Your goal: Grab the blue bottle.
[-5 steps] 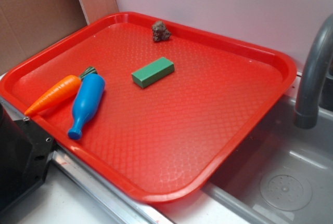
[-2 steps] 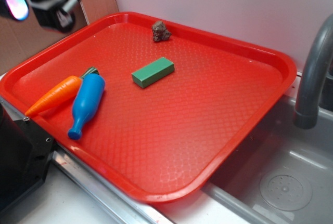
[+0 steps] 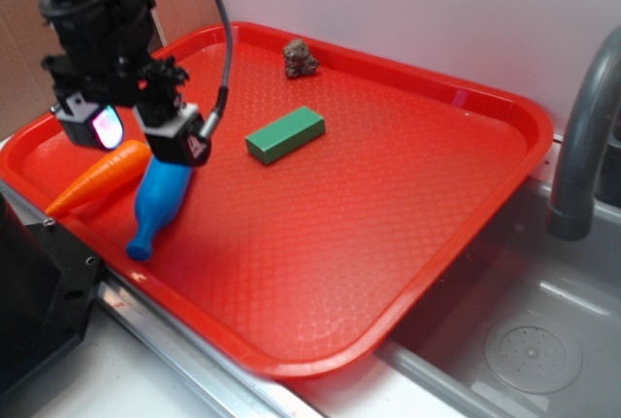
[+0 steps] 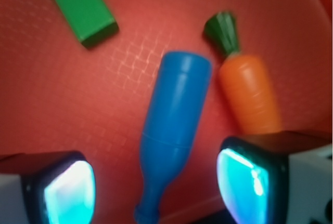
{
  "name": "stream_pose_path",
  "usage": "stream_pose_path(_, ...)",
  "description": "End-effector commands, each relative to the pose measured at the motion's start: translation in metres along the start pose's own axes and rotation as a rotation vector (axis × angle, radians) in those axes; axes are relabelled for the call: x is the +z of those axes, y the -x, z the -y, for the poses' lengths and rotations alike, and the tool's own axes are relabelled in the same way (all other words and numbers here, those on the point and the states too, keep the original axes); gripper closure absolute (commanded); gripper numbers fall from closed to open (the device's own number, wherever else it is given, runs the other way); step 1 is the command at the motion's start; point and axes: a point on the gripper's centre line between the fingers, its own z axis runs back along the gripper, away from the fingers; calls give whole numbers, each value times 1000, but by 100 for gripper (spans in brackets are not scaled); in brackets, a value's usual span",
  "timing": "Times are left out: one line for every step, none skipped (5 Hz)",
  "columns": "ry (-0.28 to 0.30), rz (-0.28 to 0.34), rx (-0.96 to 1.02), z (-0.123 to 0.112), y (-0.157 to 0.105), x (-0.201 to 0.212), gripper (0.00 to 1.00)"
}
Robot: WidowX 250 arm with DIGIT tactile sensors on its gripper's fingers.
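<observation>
Next, I push the blue bottle toward the green block before I grasp the bottle's fat end [image 4: 179,86], because the orange carrot [image 3: 101,177] lies beside the bottle under my gripper's finger.
The blue bottle [image 3: 157,207] lies on its side near the left front of the red tray [image 3: 320,243], neck toward the tray's front rim. In the wrist view the blue bottle [image 4: 174,125] runs down the middle, neck lowest. My gripper [image 3: 141,137] hovers open above the bottle's fat end, hiding part of it. The gripper [image 4: 158,187] shows two glowing cyan pads, one on each side of the bottle's neck, not touching it.
An orange toy carrot [image 3: 97,177] lies right beside the bottle, toward the tray's left rim. A green block [image 3: 284,134] sits mid-tray and a brown lump [image 3: 300,58] at the far rim. A grey faucet [image 3: 582,146] and sink [image 3: 524,331] stand to the right.
The arm has come down from the upper left corner to hover over the bottle and carrot. Bottle, carrot and block have not moved.
</observation>
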Motion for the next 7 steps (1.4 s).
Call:
stream_pose_path(3, -32, 22, 10, 2, -27, 0)
stream_pose_path(-19, -63, 32, 0, 1, -41, 0)
stream_pose_path(-44, -81, 51, -12, -3, -49, 0)
stream_pose_path(-59, -70, 47, -15, -12, -52, 0)
stream_pose_path(-48, -15, -47, -3, -25, -40, 0)
stream_pose_path(-54, 23, -244, 13, -28, -10, 0)
stream_pose_path(-51, 29, -369, 14, -25, 17, 0)
